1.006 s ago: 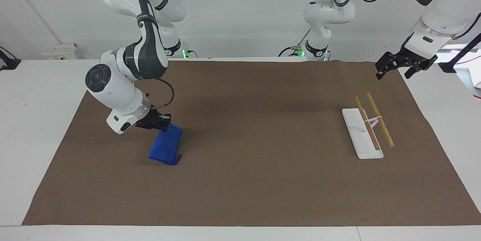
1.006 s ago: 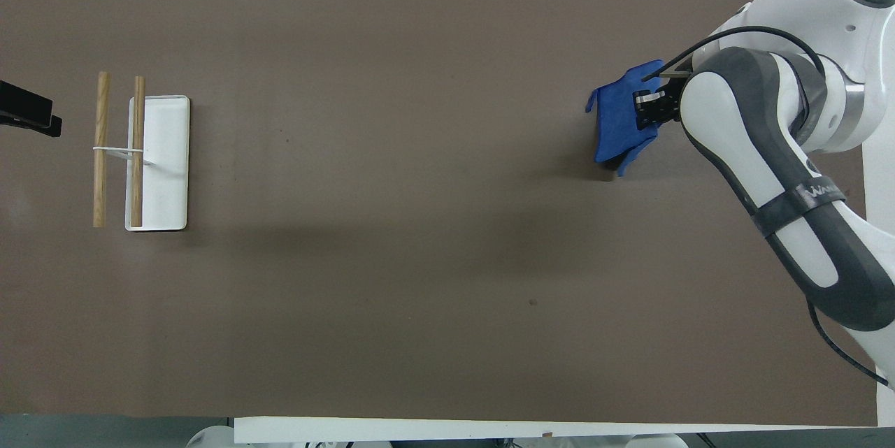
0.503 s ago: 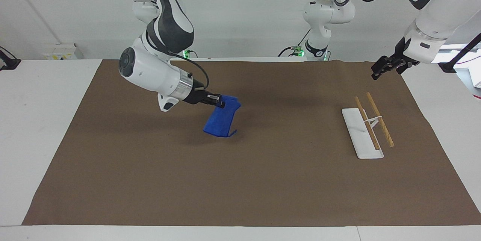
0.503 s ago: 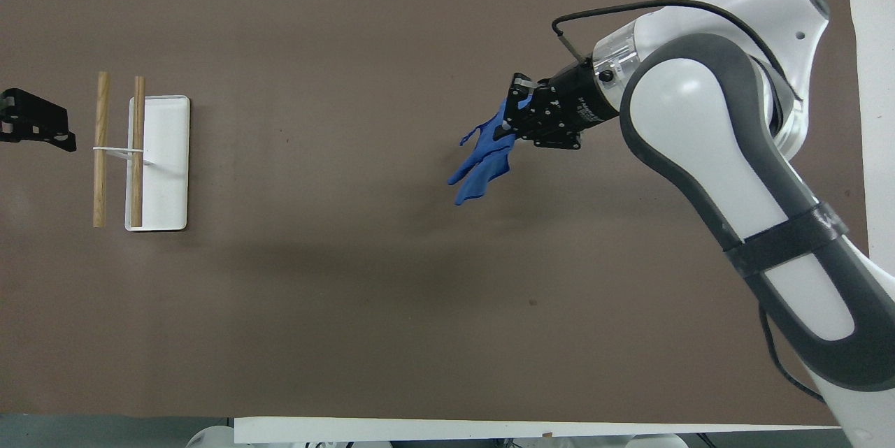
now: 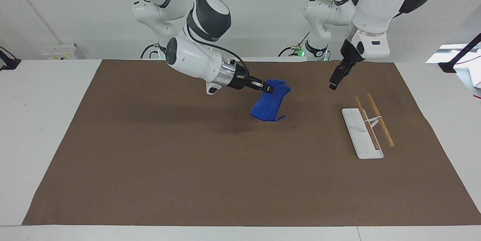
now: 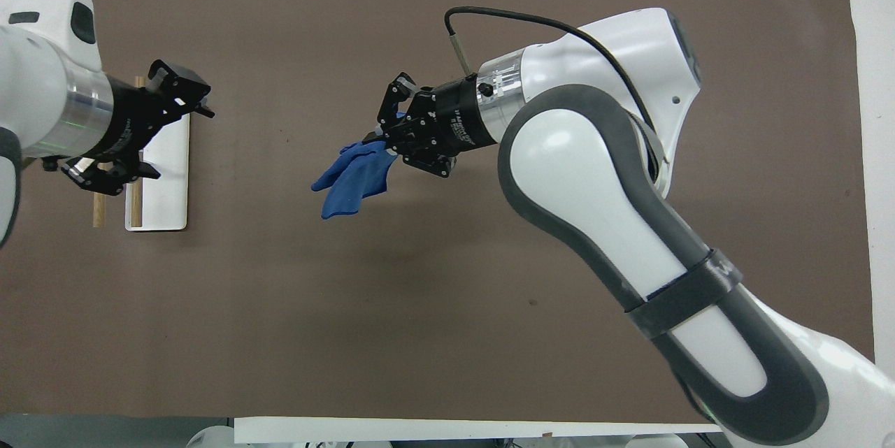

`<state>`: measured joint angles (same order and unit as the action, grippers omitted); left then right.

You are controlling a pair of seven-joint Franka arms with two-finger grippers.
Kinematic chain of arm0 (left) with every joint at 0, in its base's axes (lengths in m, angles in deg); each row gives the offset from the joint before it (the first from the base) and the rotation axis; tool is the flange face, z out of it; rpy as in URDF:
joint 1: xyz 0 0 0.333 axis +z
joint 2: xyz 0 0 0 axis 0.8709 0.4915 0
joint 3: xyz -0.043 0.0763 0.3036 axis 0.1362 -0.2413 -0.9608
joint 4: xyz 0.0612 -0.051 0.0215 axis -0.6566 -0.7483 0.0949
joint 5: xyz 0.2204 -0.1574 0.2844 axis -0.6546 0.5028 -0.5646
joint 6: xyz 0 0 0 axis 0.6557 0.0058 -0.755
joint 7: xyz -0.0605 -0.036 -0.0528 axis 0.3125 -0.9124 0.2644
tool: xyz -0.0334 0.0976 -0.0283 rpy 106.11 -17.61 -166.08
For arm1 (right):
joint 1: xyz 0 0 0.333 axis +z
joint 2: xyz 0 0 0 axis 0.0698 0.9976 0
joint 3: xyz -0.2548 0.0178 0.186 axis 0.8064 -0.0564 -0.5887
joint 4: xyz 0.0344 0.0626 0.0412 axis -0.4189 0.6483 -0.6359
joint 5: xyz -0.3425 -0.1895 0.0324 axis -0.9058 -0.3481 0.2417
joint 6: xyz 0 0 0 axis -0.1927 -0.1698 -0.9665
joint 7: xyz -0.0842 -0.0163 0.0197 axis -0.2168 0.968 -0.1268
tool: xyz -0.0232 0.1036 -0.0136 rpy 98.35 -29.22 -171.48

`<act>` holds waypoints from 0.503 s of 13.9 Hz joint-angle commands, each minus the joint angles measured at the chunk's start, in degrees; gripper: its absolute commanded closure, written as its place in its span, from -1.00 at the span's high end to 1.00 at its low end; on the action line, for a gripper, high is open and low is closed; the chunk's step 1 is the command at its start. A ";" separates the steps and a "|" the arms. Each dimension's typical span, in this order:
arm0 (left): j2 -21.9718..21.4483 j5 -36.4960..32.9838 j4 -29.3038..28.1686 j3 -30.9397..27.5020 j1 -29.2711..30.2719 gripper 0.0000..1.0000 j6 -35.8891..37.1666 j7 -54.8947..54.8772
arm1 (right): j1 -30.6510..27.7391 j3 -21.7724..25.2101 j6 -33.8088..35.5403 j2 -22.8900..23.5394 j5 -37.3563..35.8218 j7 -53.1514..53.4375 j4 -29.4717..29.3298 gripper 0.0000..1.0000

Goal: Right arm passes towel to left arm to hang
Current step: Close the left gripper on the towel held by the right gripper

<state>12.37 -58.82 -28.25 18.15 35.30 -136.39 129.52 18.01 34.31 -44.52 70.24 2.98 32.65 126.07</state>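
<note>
I expect the bright-blue towel (image 6: 359, 179) to spread out and hang over both wooden rods when I pull it over the rack, because it hangs in limp folds (image 6: 342, 166).
My right gripper (image 5: 268, 88) is shut on an upper corner of the bright-blue towel (image 5: 269, 105) and holds it in the air over the middle of the brown mat. The towel hangs folded below the fingers, clear of the mat; it also shows in the overhead view (image 6: 353, 179) beside the right gripper (image 6: 384, 138). My left gripper (image 5: 333, 82) is open and empty in the air, over the mat between the towel and the rack. In the overhead view the left gripper (image 6: 148, 135) covers part of the rack.
A towel rack (image 5: 362, 135) with a white base and two wooden rods (image 5: 380, 120) stands toward the left arm's end of the table. The brown mat (image 5: 188, 165) covers most of the white table. In the overhead view the rack's base (image 6: 168, 189) shows below the left gripper.
The right gripper has lifted the towel off the mat and carried it toward the left arm's end. The left gripper has swung in from the table's edge to over the rack, toward the towel.
</note>
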 commanded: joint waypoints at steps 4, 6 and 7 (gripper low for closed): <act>-2.25 4.42 -6.58 -0.86 -3.65 0.96 -2.97 26.85 | -0.03 -0.02 -3.04 -0.13 8.40 5.54 0.57 -1.00; -3.31 4.69 -8.62 -0.94 -3.04 0.86 -4.72 32.51 | -0.03 -0.02 -3.22 -0.13 8.66 5.81 0.57 -1.00; -3.05 5.65 -8.63 -0.95 -2.95 0.76 -6.65 33.66 | -0.03 -0.02 -4.18 -0.13 10.41 6.50 0.57 -1.00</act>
<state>11.79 -55.05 -33.47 17.60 32.05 -139.56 159.57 18.51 34.77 -47.24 70.34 10.69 38.32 126.12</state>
